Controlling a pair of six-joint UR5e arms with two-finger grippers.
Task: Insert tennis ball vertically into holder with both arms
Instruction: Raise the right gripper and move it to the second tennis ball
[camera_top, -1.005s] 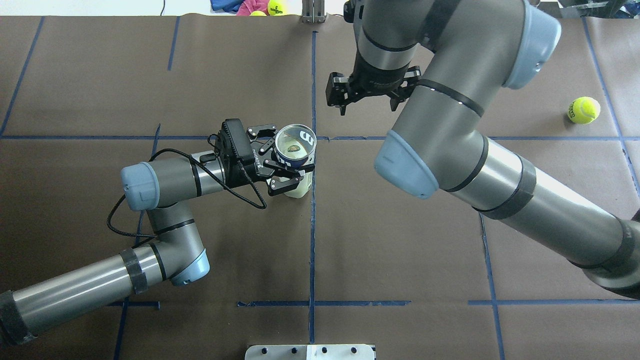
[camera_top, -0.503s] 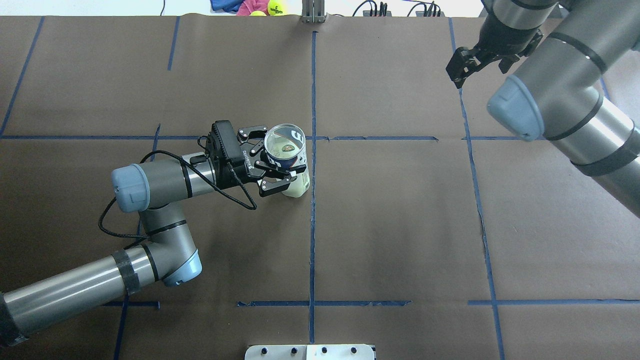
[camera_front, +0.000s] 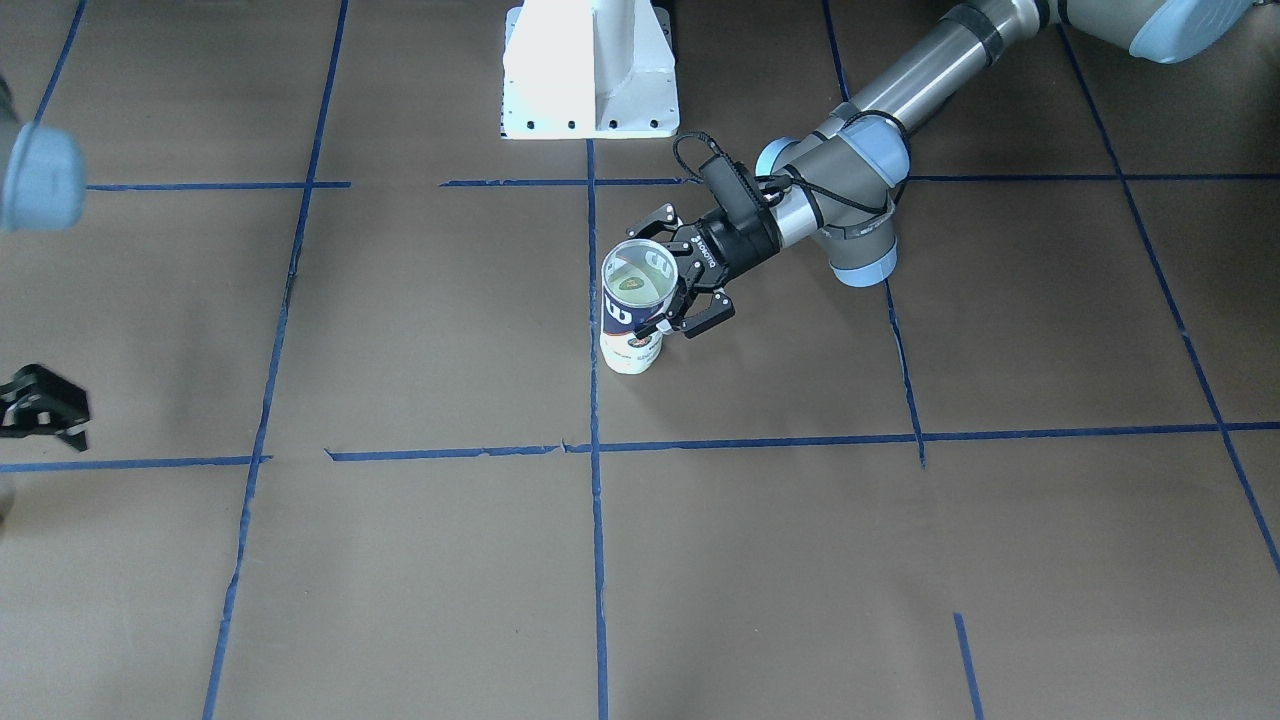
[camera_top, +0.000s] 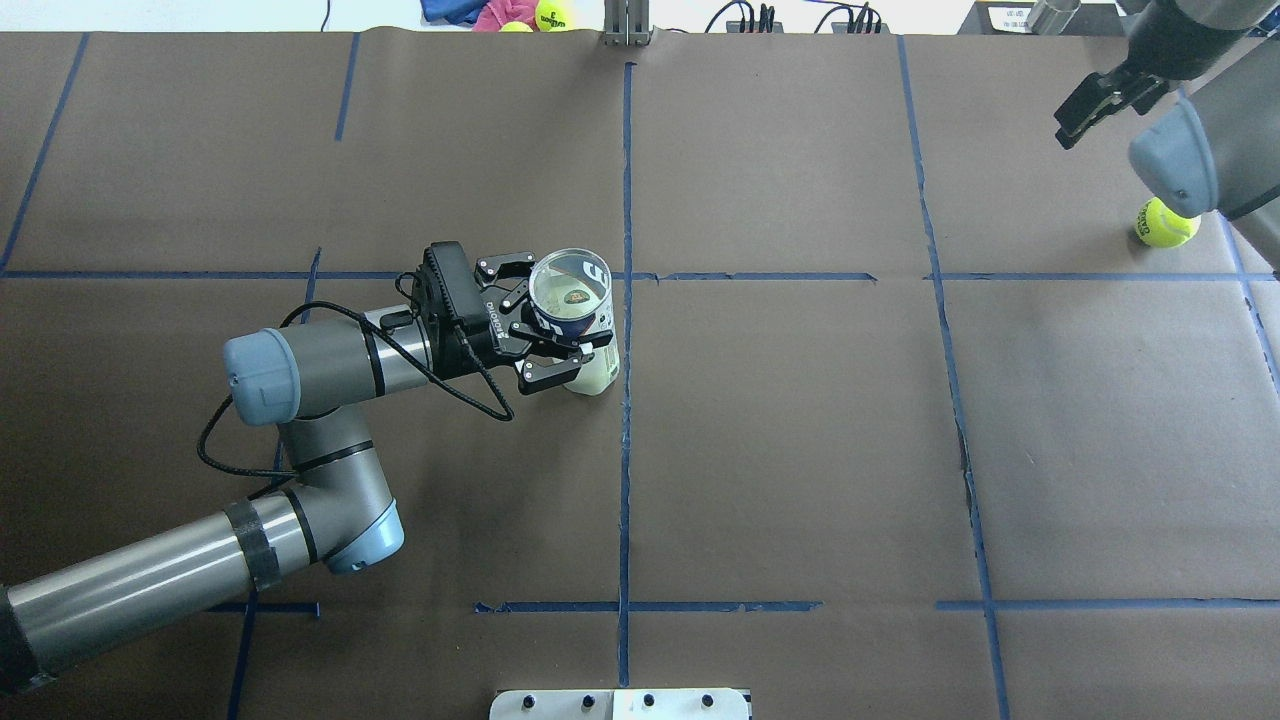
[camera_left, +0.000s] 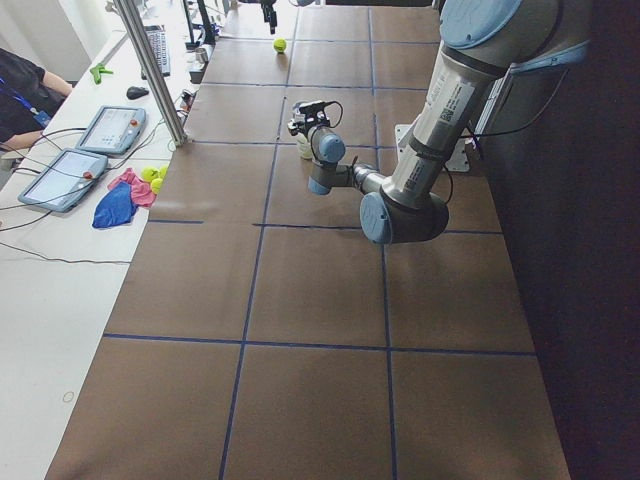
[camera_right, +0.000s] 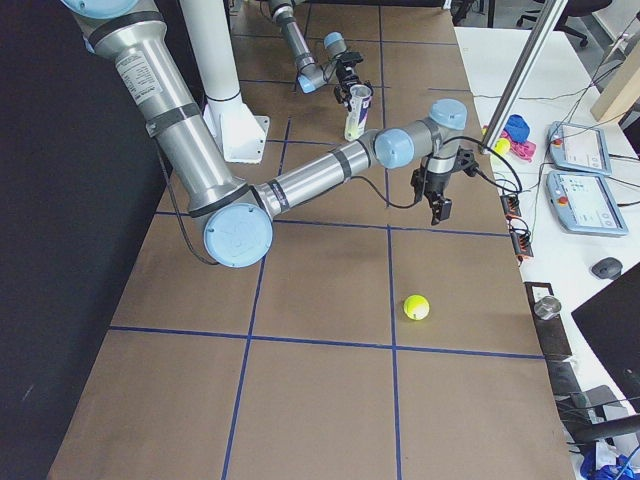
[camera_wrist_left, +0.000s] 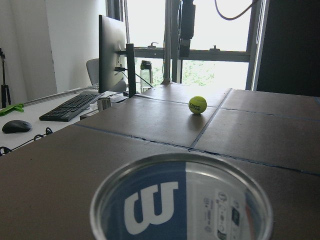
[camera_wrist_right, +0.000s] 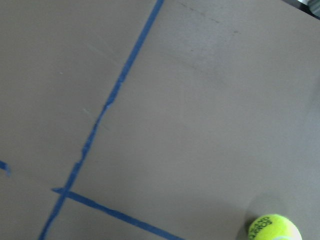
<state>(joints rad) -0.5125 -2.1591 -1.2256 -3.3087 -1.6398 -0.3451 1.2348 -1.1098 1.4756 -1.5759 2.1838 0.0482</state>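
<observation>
Pale yellow-green (camera_front: 631, 284) can be seen far down inside the holder (camera_front: 636, 307). I should expect another ball to be in there already, below the spot where the tennis ball will drop.
The holder (camera_top: 570, 292), a clear Wilson can with a navy and white label, stands upright near the table's middle. It also shows in the front view (camera_front: 632, 300) and the left wrist view (camera_wrist_left: 182, 200). My left gripper (camera_top: 558, 322) is shut on its upper part from the side. Something pale yellow-green shows through the can's bottom. The tennis ball (camera_top: 1166, 224) lies on the table at the far right, also seen in the right wrist view (camera_wrist_right: 274, 230) and the right side view (camera_right: 416, 307). My right gripper (camera_top: 1088, 108) hangs above the table near the ball, open and empty.
The white pedestal base (camera_front: 590, 70) stands at the robot's side of the table. A metal post (camera_top: 625, 25), cloths and more balls (camera_top: 510, 12) sit beyond the far edge. Tablets (camera_left: 75, 160) and an operator (camera_left: 20, 95) are at the side desk.
My right arm has swung from beside the can far to the right, to near the loose ball. My left arm shifted slightly left with the can, then stayed still.
</observation>
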